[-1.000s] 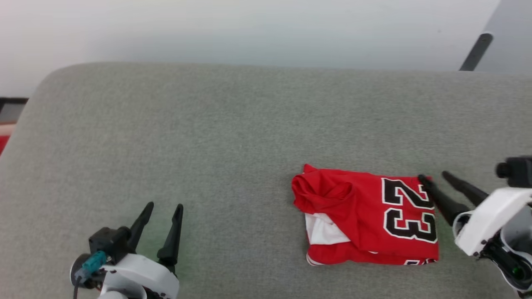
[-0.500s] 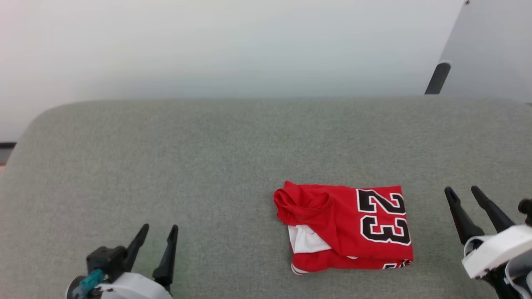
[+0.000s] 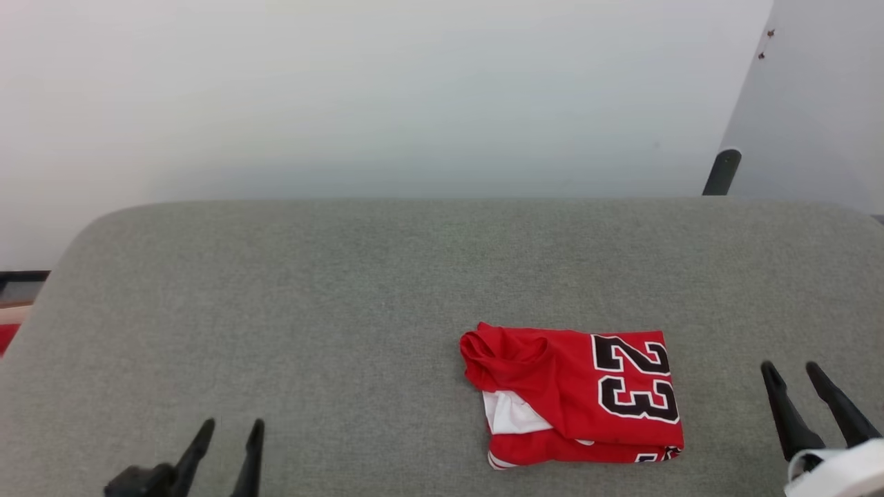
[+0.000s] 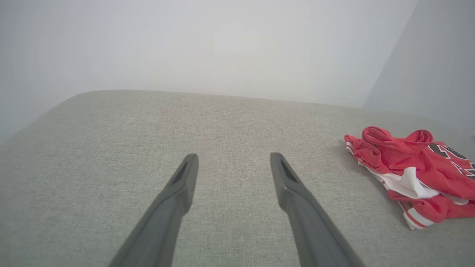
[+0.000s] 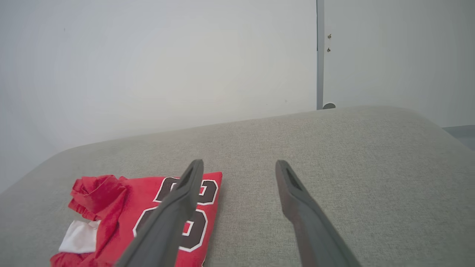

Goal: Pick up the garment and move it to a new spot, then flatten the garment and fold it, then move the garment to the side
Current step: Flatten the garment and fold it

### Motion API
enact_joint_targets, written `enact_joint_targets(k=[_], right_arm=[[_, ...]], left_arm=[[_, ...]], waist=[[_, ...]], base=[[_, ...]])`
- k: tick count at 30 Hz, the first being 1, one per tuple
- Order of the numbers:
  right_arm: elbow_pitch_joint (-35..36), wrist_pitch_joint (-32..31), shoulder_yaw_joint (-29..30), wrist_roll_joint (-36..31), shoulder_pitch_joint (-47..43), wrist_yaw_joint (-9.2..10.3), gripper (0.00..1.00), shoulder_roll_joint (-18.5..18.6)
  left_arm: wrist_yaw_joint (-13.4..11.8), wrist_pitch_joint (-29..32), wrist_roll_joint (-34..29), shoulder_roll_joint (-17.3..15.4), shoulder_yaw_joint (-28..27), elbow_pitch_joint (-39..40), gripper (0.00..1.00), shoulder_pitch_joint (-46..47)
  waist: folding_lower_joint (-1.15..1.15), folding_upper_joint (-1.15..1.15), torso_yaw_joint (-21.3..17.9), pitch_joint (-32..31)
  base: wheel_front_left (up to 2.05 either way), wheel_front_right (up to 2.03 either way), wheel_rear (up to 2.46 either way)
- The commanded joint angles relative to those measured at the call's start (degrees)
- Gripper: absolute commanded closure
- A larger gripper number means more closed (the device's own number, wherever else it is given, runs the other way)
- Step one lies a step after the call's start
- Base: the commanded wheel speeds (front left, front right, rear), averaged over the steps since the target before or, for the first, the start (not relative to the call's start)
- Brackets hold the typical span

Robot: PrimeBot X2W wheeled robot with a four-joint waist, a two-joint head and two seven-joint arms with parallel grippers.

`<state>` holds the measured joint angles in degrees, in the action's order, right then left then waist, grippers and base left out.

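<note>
I expect the garment [image 3: 580, 393] to slide along still folded when I pull its fold aside, because the red garment's layers lie stacked [image 3: 572, 450] in a compact rectangle.
The red garment [image 3: 577, 393] lies folded into a compact rectangle on the grey cushion [image 3: 311, 297], right of centre, its black "23" facing up and a white patch showing at its left side. It also lies at the right edge of the left wrist view as the garment [image 4: 412, 174] and at the lower left of the right wrist view as the garment [image 5: 126, 215]. My right gripper [image 3: 793, 369] stands open to the right of the shirt, apart from it. My left gripper [image 3: 231, 428] is open at the lower left, far from the cloth.
The grey cushion's rounded far edge [image 3: 442, 201] meets a pale wall [image 3: 387, 90]. A dark post [image 3: 720, 172] rises behind the cushion at the right. Bare cushion surface spreads left of the garment.
My right gripper has left the garment's right edge and drawn back to the right. The camera has tilted up, so both grippers sit lower in the picture.
</note>
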<state>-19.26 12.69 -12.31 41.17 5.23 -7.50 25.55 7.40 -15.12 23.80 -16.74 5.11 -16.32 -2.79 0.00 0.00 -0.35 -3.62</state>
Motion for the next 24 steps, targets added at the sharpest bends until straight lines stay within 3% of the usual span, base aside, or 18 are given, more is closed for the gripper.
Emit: enact_joint_targets(k=[1, 9, 24], right_arm=[[1.0, -0.2, 1.1, -0.8, -1.8, 0.02, 0.0, 0.2], [7.6, -2.4, 8.0, -3.0, -9.0, 0.02, 0.0, -1.0], [14.3, -5.6, 11.9, -8.0, -10.7, 0.02, 0.0, -5.8]], left_arm=[[0.1, 0.0, -0.3, -0.4, -1.1, 0.9, 0.0, -1.5], [-0.1, 0.0, -1.0, 0.5, -4.3, 6.2, 0.0, -8.0], [-0.1, 0.0, -1.3, 1.1, -5.1, 8.8, 0.0, -8.7]], waist=[[0.0, 0.0, 0.4, -0.4], [0.0, 0.0, 0.5, 0.0], [0.0, 0.0, 0.7, 0.4]], base=[[0.0, 0.0, 0.0], [0.0, 0.0, 0.0], [0.0, 0.0, 0.0]])
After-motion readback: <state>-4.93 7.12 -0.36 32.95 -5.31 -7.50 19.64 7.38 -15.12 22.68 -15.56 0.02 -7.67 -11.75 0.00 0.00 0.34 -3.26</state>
